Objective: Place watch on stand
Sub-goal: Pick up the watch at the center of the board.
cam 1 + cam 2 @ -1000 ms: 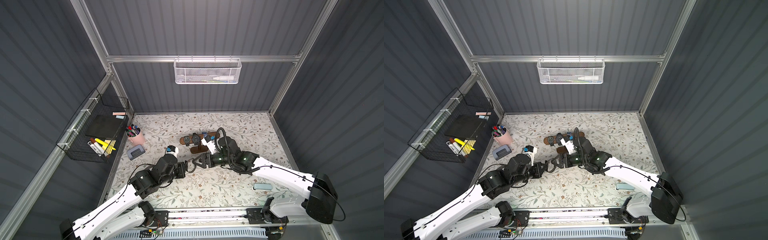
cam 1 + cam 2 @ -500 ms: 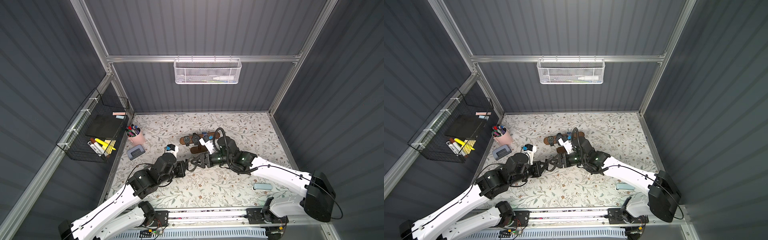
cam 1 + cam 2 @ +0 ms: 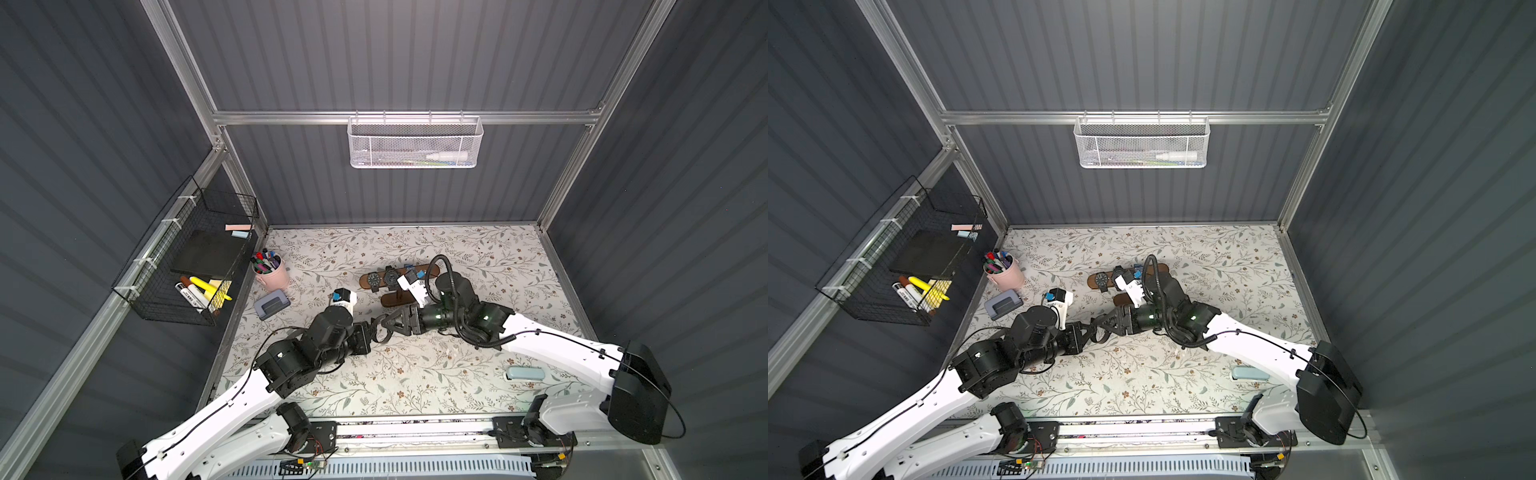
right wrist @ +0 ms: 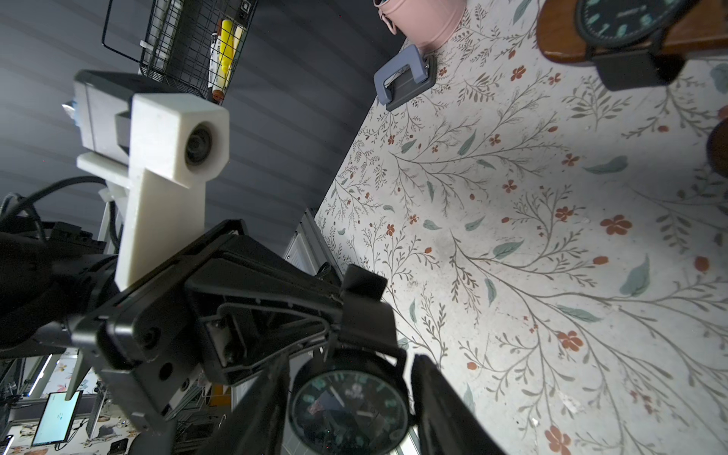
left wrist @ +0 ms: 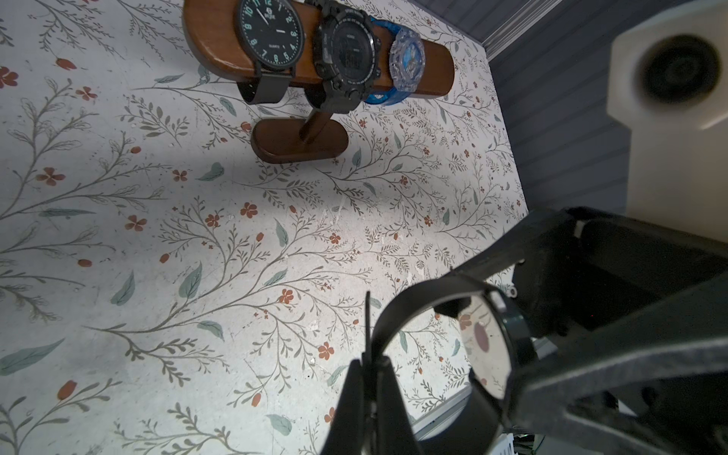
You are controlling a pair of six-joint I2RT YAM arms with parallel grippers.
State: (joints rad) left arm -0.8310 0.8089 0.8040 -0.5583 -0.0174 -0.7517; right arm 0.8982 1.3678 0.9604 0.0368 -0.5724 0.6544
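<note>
The bar's loose end (image 3: 1163, 269) lies on my right gripper's side, so my left gripper should hand over the watch and steady the bar's opposite end (image 3: 1092, 281).
A black watch (image 4: 348, 409) with a dark dial hangs above the floral table (image 3: 415, 374), between both grippers. My left gripper (image 5: 368, 366) is shut on its strap (image 5: 413, 303). My right gripper (image 4: 350, 366) has a finger on each side of the watch case, open, with a thin gap showing on one side. In both top views the two grippers meet tip to tip (image 3: 380, 328) (image 3: 1098, 330) in front of the stand. The dark brown stand (image 5: 212, 43) (image 3: 428, 270) holds three watches on its bar: a black analog one, a black digital one, a blue translucent one.
A pink cup of pens (image 3: 272, 276) and a grey hole punch (image 3: 271, 304) sit at the left. A pale blue item (image 3: 525, 374) lies at the front right. A black wire basket (image 3: 195, 266) hangs on the left wall, and a white mesh basket (image 3: 415, 143) on the back wall.
My right gripper has moved left up to the left gripper. Its fingers have narrowed around the watch case. The left gripper has kept its hold on the strap.
</note>
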